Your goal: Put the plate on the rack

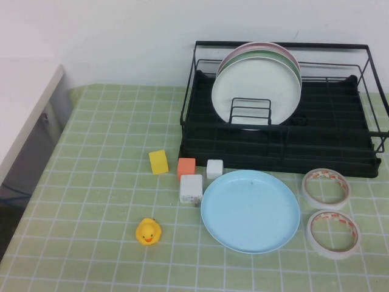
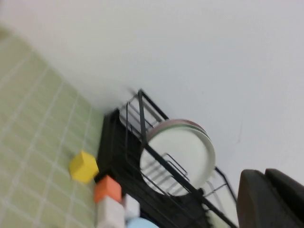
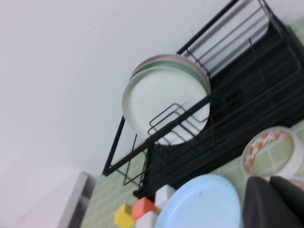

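The rim of the light-blue plate is clear in front of the larger white cube [image 1: 191,189], so the robot's left gripper should keep moving closer until that rim [image 1: 206,222] is between its fingers.
The light-blue plate [image 1: 250,210] lies flat on the green tiled table, just in front of the black wire rack [image 1: 340,146]. The rack holds a white plate [image 1: 258,85] upright, with a green and a pink plate behind it. Neither gripper shows in the high view. In the left wrist view my left gripper [image 2: 264,175] is shut and empty, raised well away from the rack [image 2: 118,156]; only a sliver of the plate [image 2: 141,223] shows. In the right wrist view my right gripper [image 3: 270,181] is shut and empty, above the table beside the plate [image 3: 199,204] and the rack [image 3: 247,109].
Two tape rolls [image 1: 326,187] [image 1: 333,233] lie right of the plate. A yellow cube [image 1: 158,162], an orange cube [image 1: 186,166] and two white cubes [image 1: 214,168] [image 1: 191,188] sit to its left. A rubber duck [image 1: 148,232] is at front left. A white counter [image 1: 24,97] borders the far left.
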Controlling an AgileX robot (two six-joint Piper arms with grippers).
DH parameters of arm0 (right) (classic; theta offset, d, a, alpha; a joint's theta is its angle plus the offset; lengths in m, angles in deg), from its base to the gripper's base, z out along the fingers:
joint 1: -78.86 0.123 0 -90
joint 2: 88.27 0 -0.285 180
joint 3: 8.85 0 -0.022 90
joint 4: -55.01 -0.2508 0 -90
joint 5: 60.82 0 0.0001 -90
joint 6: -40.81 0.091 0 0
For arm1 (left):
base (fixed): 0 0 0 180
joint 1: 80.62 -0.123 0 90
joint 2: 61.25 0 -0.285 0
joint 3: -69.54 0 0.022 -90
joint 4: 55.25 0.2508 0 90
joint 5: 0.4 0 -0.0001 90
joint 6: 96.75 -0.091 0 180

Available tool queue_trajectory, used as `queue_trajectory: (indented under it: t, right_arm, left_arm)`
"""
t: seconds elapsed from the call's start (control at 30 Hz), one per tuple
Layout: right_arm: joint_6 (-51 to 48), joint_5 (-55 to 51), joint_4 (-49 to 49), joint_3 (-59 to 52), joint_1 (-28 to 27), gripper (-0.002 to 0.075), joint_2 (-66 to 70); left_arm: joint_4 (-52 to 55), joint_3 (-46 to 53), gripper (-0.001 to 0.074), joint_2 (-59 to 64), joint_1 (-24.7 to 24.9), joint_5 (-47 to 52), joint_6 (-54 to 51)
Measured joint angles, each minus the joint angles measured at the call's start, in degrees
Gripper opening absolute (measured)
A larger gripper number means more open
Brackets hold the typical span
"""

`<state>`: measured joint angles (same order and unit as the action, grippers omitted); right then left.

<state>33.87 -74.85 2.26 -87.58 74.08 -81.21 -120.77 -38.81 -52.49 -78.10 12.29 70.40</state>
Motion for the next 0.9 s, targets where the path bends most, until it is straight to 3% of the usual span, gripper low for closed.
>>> queue_trajectory:
  t: [0.17, 0.4, 0.67, 0.9]
  right_arm:
    - [-6.8, 0.6, 0.0, 0.0, 0.0, 0.001, 0.0]
    - [-8.4, 0.7, -0.3, 0.0, 0.0, 0.001, 0.0]
    - [-11.9, -1.6, -0.3, 0.0, 0.0, 0.001, 0.0]
    - [-13.0, -2.1, -0.3, 0.0, 0.0, 0.001, 0.0]
  left_arm:
    - [9.8, -9.5, -0.0001, 13.8, 0.0, 3.9, -6.1]
    - [24.4, -27.3, -0.0001, 39.6, 0.9, 18.1, -15.9]
    - [32.5, -40.6, -0.0001, 57.2, 12.1, 20.8, -17.7]
    - [43.3, -48.1, -0.0001, 72.6, 22.8, 20.8, -6.9]
